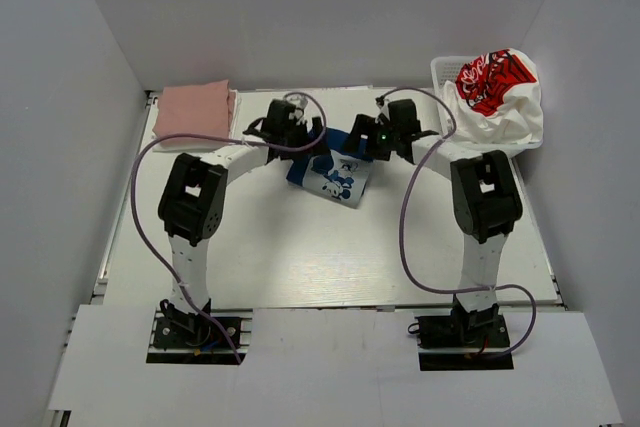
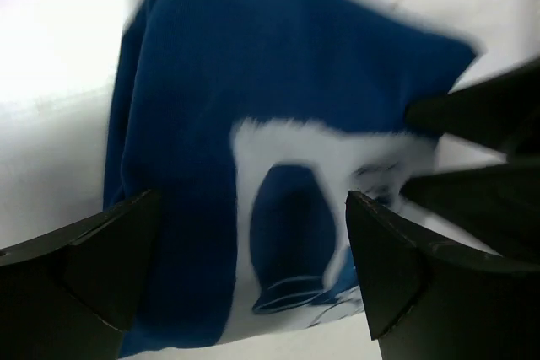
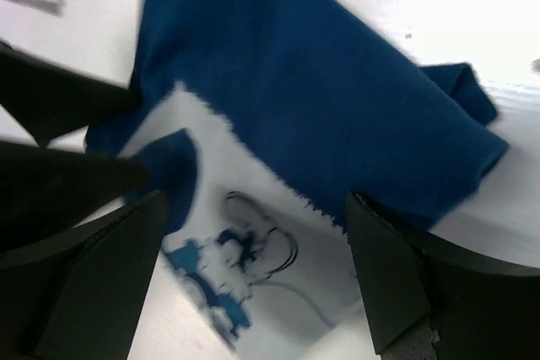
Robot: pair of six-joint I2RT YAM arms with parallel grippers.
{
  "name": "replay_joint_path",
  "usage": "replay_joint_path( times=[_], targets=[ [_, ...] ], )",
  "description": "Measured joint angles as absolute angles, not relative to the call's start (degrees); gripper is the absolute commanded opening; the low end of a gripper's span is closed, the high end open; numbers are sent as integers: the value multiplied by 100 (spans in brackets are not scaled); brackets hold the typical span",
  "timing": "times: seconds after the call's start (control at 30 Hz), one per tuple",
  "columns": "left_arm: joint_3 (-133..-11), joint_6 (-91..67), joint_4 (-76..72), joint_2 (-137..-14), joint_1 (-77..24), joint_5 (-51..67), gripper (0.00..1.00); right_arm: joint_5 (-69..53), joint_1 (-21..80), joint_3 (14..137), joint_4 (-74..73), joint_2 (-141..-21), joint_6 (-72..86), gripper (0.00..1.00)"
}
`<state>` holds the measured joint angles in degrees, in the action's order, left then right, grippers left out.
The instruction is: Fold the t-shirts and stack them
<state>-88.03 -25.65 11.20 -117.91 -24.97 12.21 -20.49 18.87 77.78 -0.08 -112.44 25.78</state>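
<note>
The folded navy t-shirt [image 1: 337, 179] lies at an angle to the dusty-pink t-shirt. My grippers should turn it square before my left gripper takes its side edge [image 1: 298, 173] to stack it.
A folded navy t-shirt [image 1: 335, 179] with a white-and-blue print lies on the table near the middle back. My left gripper [image 1: 312, 139] and right gripper [image 1: 358, 139] hover just above its far edge, close together. In the left wrist view the navy t-shirt [image 2: 278, 115] lies below my open left gripper [image 2: 253, 267], which holds nothing. The right wrist view shows the same shirt [image 3: 329, 90] under my open, empty right gripper [image 3: 253, 276]. A folded dusty-pink t-shirt [image 1: 195, 107] rests at the back left. A white t-shirt with a red graphic [image 1: 497, 92] is heaped in the basket.
The white lattice basket [image 1: 440, 67] stands at the back right corner, against the right wall. White walls enclose the table [image 1: 300, 257] on three sides. Purple cables loop off both arms over the table. The other arm's dark fingers [image 2: 489, 149] crowd the left wrist view.
</note>
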Motion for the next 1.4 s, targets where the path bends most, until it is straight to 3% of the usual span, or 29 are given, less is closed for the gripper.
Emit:
replay_joint_path(
  times=[0.27, 0.43, 0.63, 0.8, 0.9, 1.4],
  targets=[
    [-6890, -2781, 224, -11251, -2521, 1610, 97, -2283, 1992, 7262, 777, -11688, 2762, 91],
    [-5933, -2829, 86, -10514, -2888, 1743, 95, -1992, 2265, 6442, 908, -11063, 2571, 91],
    [-5065, -2987, 1214, -9227, -3658, 1437, 96, -1804, 2779, 5384, 388, -9867, 2316, 91],
    [-5179, -2904, 1669, -8416, -3675, 701, 99, -1710, 2930, 5164, 148, -8779, 2130, 91],
    [-5629, -2672, 1684, -8527, -3660, 517, 99, -1706, 2897, 5203, 290, -8589, 2099, 91],
    [-6744, -2438, 1697, -10672, -3573, 69, 99, -1616, 2606, 6139, 521, -10672, 2620, 91]
  ],
)
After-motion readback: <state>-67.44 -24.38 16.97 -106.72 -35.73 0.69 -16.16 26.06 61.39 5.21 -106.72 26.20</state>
